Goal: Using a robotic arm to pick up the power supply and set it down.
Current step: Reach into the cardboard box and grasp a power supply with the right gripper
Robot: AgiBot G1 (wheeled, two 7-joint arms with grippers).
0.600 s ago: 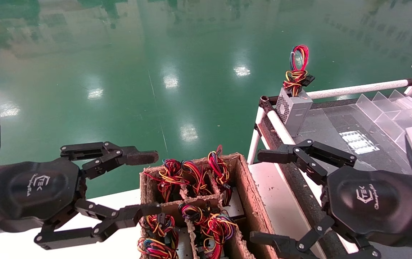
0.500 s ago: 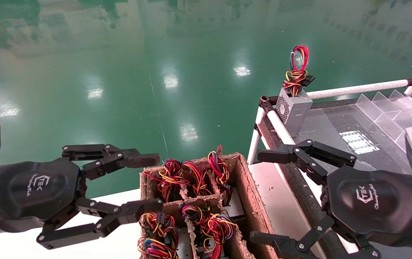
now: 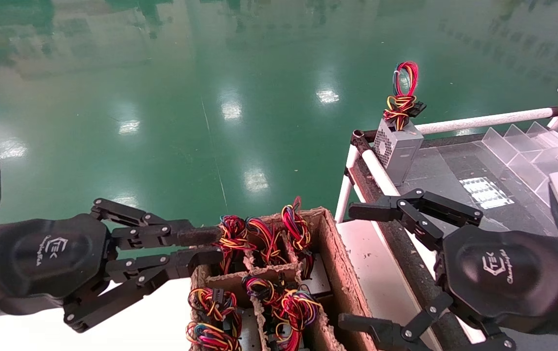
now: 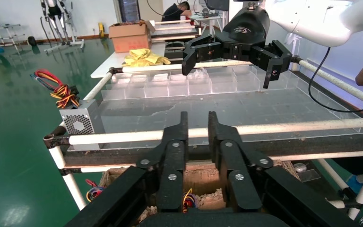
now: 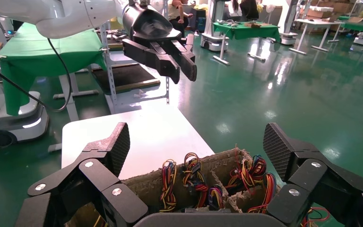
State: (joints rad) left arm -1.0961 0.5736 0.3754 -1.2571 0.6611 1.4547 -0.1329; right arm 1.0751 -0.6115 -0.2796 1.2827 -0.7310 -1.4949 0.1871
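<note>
My gripper will bring the silver-grey power supply (image 3: 317,277) along, tilted and hanging below, when it lifts the wire bundle, because the wires run down (image 3: 306,261) to the power supply's casing.
A silver-grey power supply (image 3: 398,148) stands upright on the rack's far left corner, its red and yellow wire bundle (image 3: 400,97) sticking up; it also shows in the left wrist view (image 4: 81,120). No gripper touches it. My left gripper (image 3: 210,244) hangs at the far left corner of the brown cardboard crate (image 3: 337,263). Its fingers (image 4: 182,130) are drawn nearly together with nothing between them. My right gripper (image 3: 354,265) hovers wide open over the rack's left rail, beside the crate, and holds nothing (image 5: 197,149).
The crate's compartments hold several coloured wire bundles (image 3: 264,239). A rack of white tubes (image 3: 483,119) carries a dark clear-topped deck with clear plastic dividers (image 3: 517,146). A white table (image 3: 152,321) lies under the crate, green floor beyond.
My left gripper's fingers have closed from wide open to nearly together while the gripper has stayed in place by the crate's rim. The right arm and the power supply have not moved.
</note>
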